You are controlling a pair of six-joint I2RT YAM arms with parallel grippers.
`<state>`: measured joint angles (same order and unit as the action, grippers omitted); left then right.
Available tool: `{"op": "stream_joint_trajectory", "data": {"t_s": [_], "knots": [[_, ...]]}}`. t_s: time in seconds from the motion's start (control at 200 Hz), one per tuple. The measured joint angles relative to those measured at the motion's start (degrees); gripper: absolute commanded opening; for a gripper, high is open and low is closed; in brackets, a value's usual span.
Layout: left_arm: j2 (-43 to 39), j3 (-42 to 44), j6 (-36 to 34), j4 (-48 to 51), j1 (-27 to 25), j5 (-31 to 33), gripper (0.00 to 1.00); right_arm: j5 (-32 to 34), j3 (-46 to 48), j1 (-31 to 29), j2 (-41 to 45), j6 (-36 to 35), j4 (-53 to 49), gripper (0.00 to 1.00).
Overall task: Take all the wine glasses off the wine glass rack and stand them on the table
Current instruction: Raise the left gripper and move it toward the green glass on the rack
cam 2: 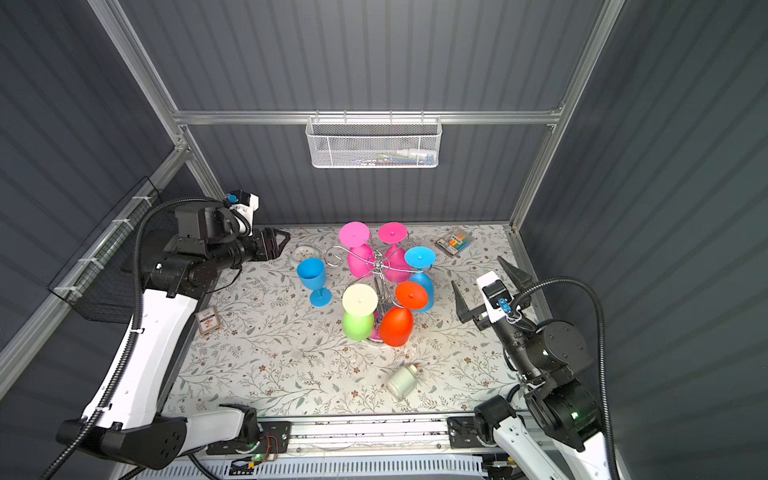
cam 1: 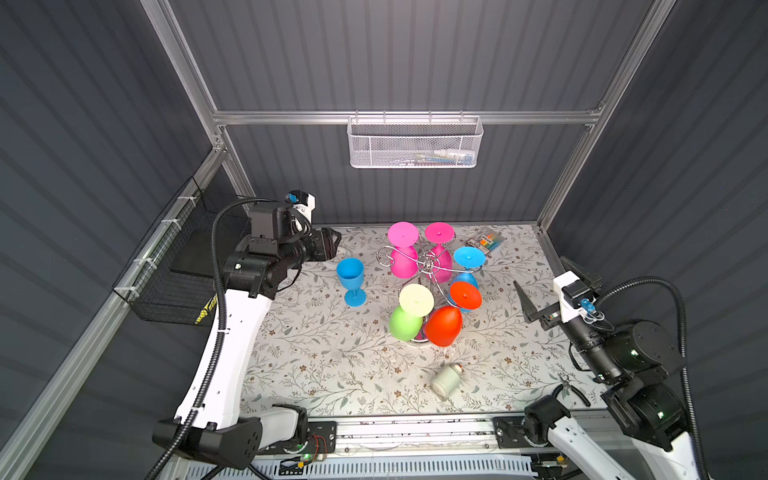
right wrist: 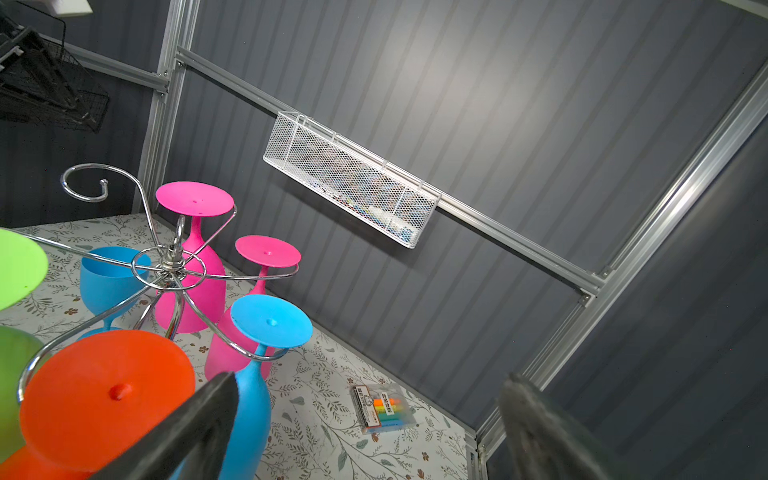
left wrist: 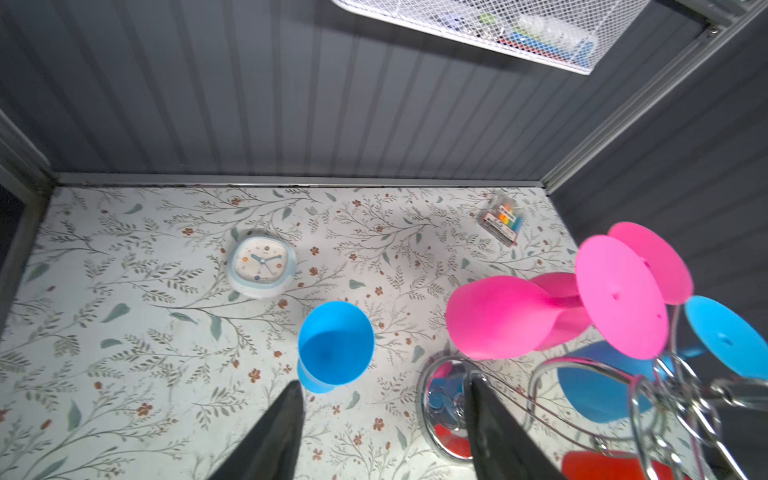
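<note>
The green glass's base [cam 1: 417,301] sticks out clear of the orange glass toward the robot's left gripper, so the gripper keeps moving until its fingers are around the base's edge [cam 1: 403,304].
The chrome wine glass rack [cam 1: 428,262] [cam 2: 378,264] stands mid-table. Upside down from its arms hang two pink glasses [cam 1: 403,235], a blue one [cam 1: 468,257], an orange one [cam 1: 444,326] and a green one [cam 1: 404,323]. One scroll arm [right wrist: 85,183] is bare. A blue wine glass [cam 1: 350,274] [left wrist: 334,343] stands upright on the table, left of the rack. My left gripper [cam 1: 334,245] [left wrist: 384,378] hovers open and empty, behind and left of that glass. My right gripper [cam 1: 539,270] [right wrist: 372,377] is open wide, right of the rack, near the hanging blue glass [right wrist: 270,320].
An alarm clock [left wrist: 262,266] lies at the back left, a marker pack [cam 1: 486,240] at the back right. A white bottle [cam 1: 446,380] lies near the front, a card box [cam 2: 209,321] at the left. A white mesh basket [cam 1: 414,143] hangs on the back wall.
</note>
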<state>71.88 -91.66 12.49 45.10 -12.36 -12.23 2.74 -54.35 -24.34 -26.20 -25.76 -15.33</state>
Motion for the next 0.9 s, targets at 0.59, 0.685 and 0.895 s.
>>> {"op": "stream_joint_trajectory", "data": {"t_s": [0.59,0.685,0.895], "knots": [[-13.66,13.07,15.76,-7.13,-0.31,-26.56,0.58,-1.25,0.02,0.0,-1.4,5.77,0.04,0.99],[-15.3,16.5,18.38,-8.68,-0.81,-29.94,0.58,-1.27,0.02,0.0,-2.89,6.93,0.04,0.99],[-18.29,23.34,25.07,-13.6,-5.9,-33.57,0.58,-1.33,-0.22,0.0,-6.1,9.44,-0.83,0.99]]}}
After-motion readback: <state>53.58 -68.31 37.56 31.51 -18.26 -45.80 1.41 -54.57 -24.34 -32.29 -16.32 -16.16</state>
